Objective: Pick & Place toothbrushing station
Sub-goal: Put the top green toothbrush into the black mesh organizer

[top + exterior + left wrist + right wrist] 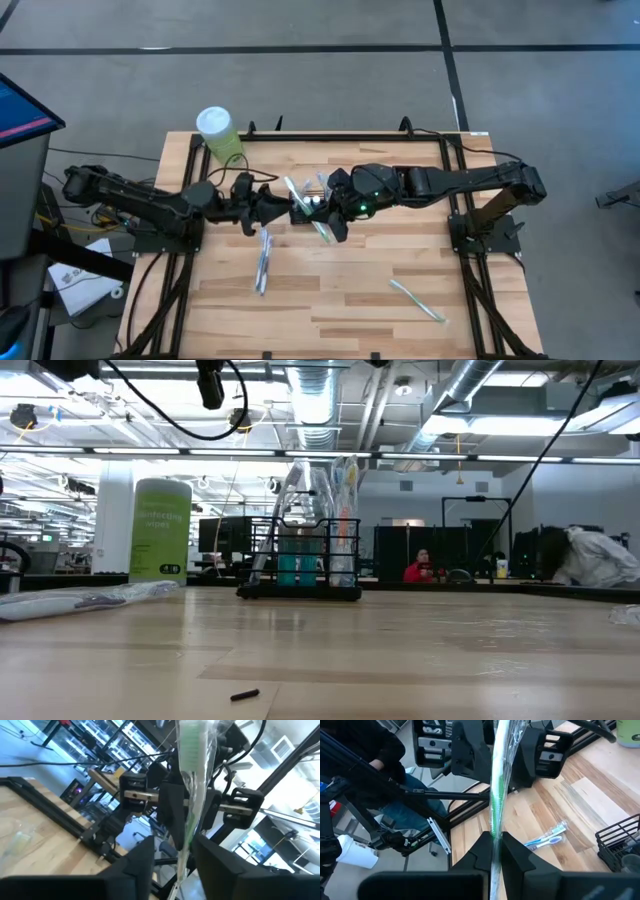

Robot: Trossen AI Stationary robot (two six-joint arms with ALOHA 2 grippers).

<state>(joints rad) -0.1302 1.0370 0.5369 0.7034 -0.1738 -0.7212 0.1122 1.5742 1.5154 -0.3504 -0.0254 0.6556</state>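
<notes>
My left gripper should close nearer the bristles [198, 787] while my right gripper holds the green toothbrush, because my left gripper's open fingers are on both sides of the toothbrush far below its bristles [184, 851].
The toothbrushing station, a black wire caddy [305, 208] [300, 565], stands at mid-table with wrapped toothbrushes upright in it. Above it, a green toothbrush in a clear wrapper [322, 230] [497, 795] hangs between my two grippers. My right gripper [333, 222] [496, 845] comes from the table's right and is shut on it. My left gripper [283, 208] [175, 857] comes from the left and is open, one finger on each side of the wrapper [189, 820]. My right gripper pinches the wrapped green toothbrush [495, 827] between its two fingers. The brush runs on past the fingertips toward my left gripper and is lifted clear of the table. Whether my left gripper's fingers [215, 855] touch the wrapper, I cannot tell.
A green canister with a white lid [218, 132] [160, 530] stands at the far left. A wrapped blue toothbrush [263, 262] [547, 837] lies on the table left of centre. Another wrapped brush [417, 300] lies near the front right. A small dark piece [245, 696] lies near the low camera.
</notes>
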